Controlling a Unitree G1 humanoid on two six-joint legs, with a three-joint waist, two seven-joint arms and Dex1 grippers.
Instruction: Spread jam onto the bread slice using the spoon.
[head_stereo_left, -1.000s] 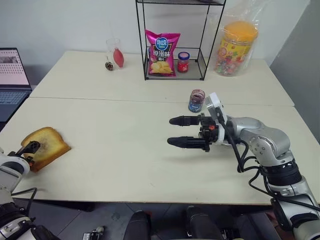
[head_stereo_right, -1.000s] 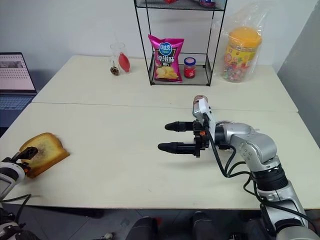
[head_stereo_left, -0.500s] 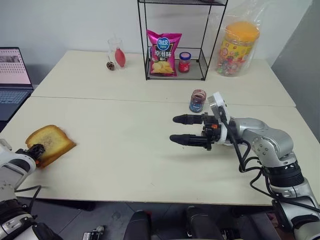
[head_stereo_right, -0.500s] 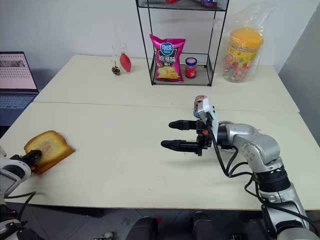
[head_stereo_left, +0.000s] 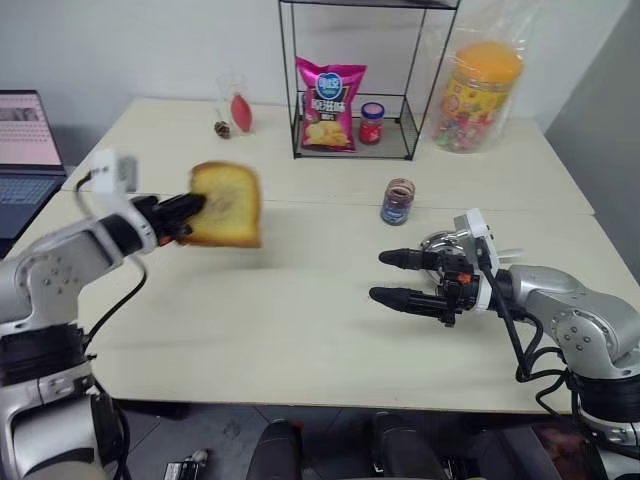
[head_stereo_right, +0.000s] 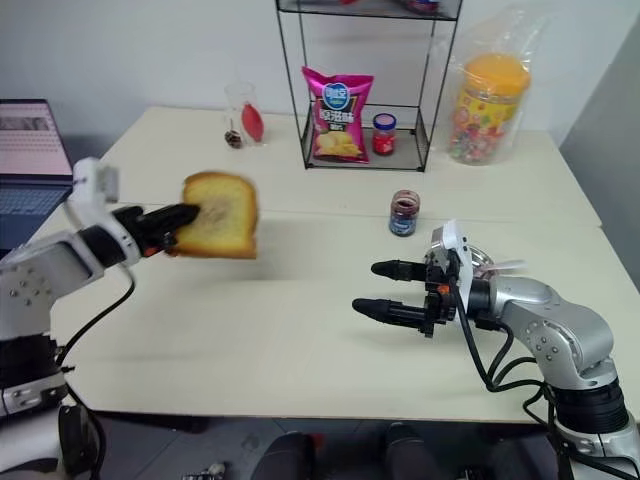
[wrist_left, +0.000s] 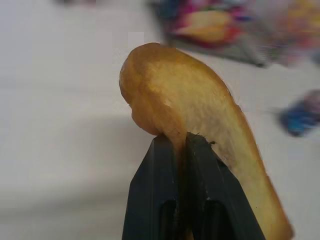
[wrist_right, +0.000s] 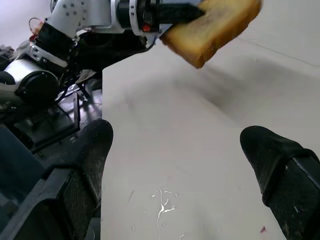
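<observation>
The glass near the small open jar's rim (head_stereo_left: 400, 187) is coated with dark jam, so jam will stick to the spoon (head_stereo_left: 509, 253) when I carry it to the bread slice.
The bread slice (head_stereo_left: 228, 204), golden-brown and toasted, hangs in the air over the left half of the table, standing on edge. My left gripper (head_stereo_left: 190, 209) is shut on its crust; the left wrist view shows both fingers (wrist_left: 165, 165) pinching the bread slice (wrist_left: 200, 100). My right gripper (head_stereo_left: 380, 276) is open and empty, low over the table's right side, pointing towards the bread. Behind it lies a round steel dish (head_stereo_right: 481, 262) with the spoon's thin handle (head_stereo_right: 505, 266) jutting out; its bowl is hidden. A small open jar (head_stereo_left: 397, 200) holds dark jam.
A wire rack (head_stereo_left: 352, 120) at the back holds a pink crisp bag (head_stereo_left: 326, 90) and a blue-capped jar (head_stereo_left: 371, 122). A big orange-lidded candy tub (head_stereo_left: 478, 95) stands at the back right, a glass (head_stereo_left: 232, 105) at the back left, a laptop (head_stereo_left: 22, 135) far left.
My left gripper shut on the bread at the table's front left edge and swung it up and to the right. My right gripper drew back a little to the right, still open.
</observation>
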